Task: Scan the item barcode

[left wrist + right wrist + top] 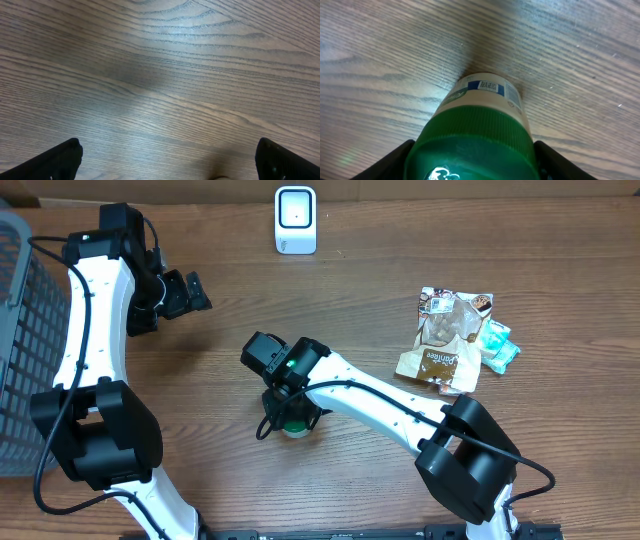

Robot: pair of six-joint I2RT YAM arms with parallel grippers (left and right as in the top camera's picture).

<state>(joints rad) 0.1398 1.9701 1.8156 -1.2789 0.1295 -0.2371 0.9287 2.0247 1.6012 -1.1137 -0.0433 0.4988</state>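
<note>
Next, my right gripper grabs the jar's green lid [474, 127] from a different angle and turns the jar, because the jar's barcode [488, 86] is facing crooked to the white scanner.
A jar with a green ribbed lid [475, 140] and a pale label stands on the wooden table, with a small barcode [488, 86] showing on its label. My right gripper [472, 165] comes down over it, and its black fingers [390, 162] press against both sides of the lid. From overhead only a sliver of the jar [295, 425] shows beneath the right gripper [290, 405]. A white scanner [296, 220] stands at the table's far edge. My left gripper [185, 292] hovers at the far left, open over bare wood, its fingers [60, 160] spread wide.
A grey mesh basket [25, 330] sits at the left edge. Brown snack bags [447, 340] and a teal packet [497, 345] lie at the right.
</note>
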